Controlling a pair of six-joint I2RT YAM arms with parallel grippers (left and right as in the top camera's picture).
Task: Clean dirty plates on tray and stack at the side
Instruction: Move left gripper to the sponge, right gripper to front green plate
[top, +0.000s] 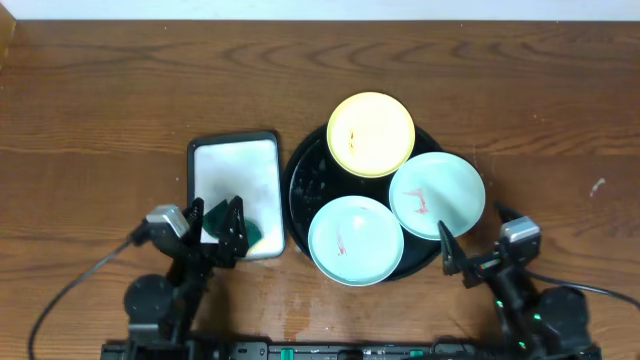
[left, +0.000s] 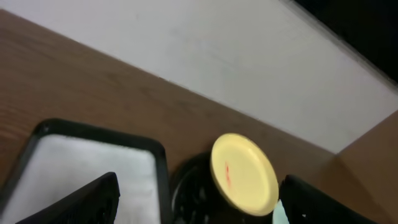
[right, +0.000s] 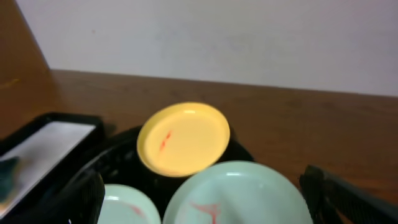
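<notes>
My left gripper points level past the dark green pad (top: 254, 236), so I should lift that gripper above the white tray (top: 238, 175) and tilt it down to grab the pad.
Three plates lie on the round black tray (top: 305, 180). The pale yellow plate (top: 371, 133) is at the back with a small red mark. One mint plate (top: 437, 195) is at the right and another mint plate (top: 356, 240) is at the front, both with red smears. My left gripper (top: 215, 218) hangs open over the near end of a white tray. My right gripper (top: 472, 232) stands open just right of the black tray, nothing between its fingers. In the right wrist view the yellow plate (right: 183, 138) and the right mint plate (right: 239, 193) lie ahead of the open right gripper (right: 202, 199).
A white rectangular tray (top: 234, 170) with a black rim sits left of the black tray. A dark green pad (top: 250, 232) lies mid-width in its near half. Bare wood tabletop (top: 540, 120) stretches right and behind. The left wrist view shows the white tray (left: 74, 155) and the yellow plate (left: 244, 174).
</notes>
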